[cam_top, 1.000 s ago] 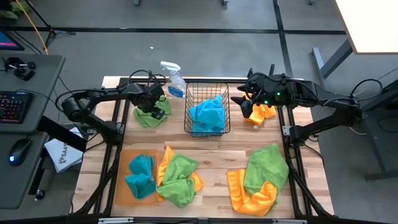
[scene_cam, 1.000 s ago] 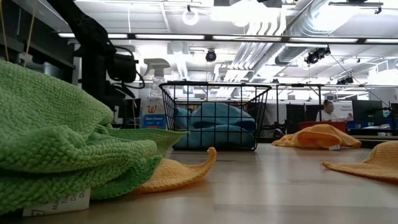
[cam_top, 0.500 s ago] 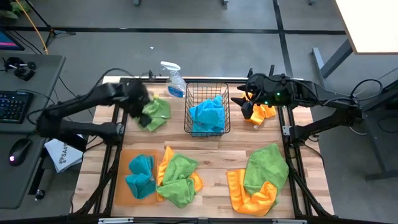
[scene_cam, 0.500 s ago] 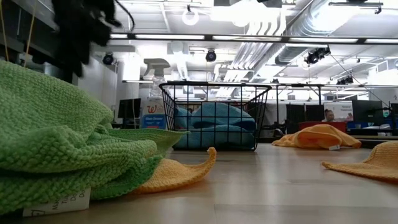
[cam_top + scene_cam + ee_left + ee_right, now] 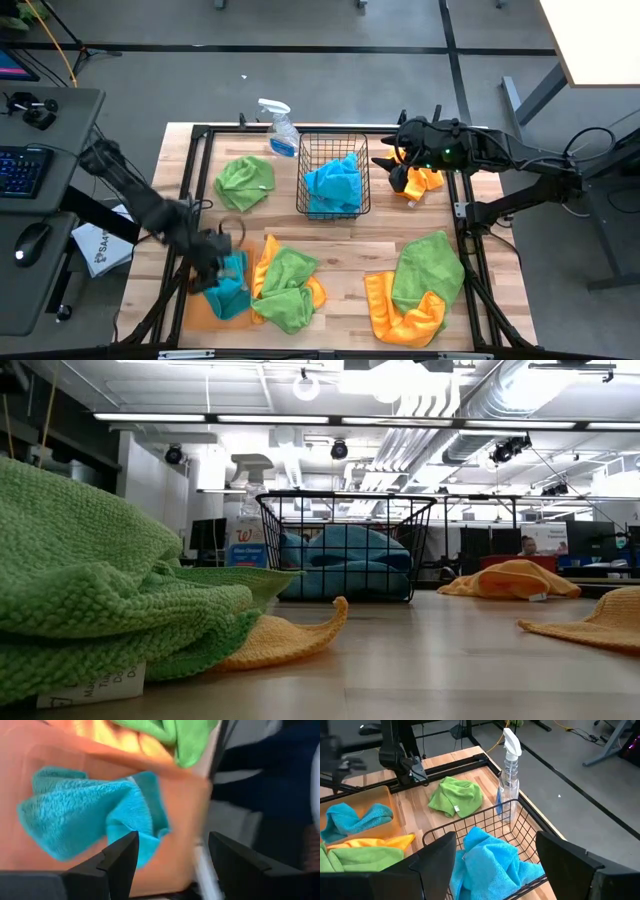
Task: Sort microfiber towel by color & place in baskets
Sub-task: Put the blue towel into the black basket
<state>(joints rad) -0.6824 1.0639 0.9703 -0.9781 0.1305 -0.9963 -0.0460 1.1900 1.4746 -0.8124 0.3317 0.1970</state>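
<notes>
The crumpled blue towel has smooth orange tray showing around it, so I expect the towel to come up by itself and leave the tray empty when the robot lifts it.
My left gripper hangs open above the flat orange tray at the near left. A blue towel lies crumpled in the tray. The gripper's fingers stand over the towel's edge with nothing between them. A green towel lies loose on the table at the far left. The black wire basket holds another blue towel. My right gripper waits open in the air, right of the basket, beside an orange towel.
A clear spray bottle stands at the far edge, left of the basket. A green and orange heap lies beside the tray. Another green towel over an orange one lies near right. Bare wood lies in the table's middle.
My left gripper has left the green towel at the far left, risen and swung toward the table's near edge. It now hangs over the orange tray, its wrist rolled. The green towel stays on the table. The gap between the fingers is unchanged.
</notes>
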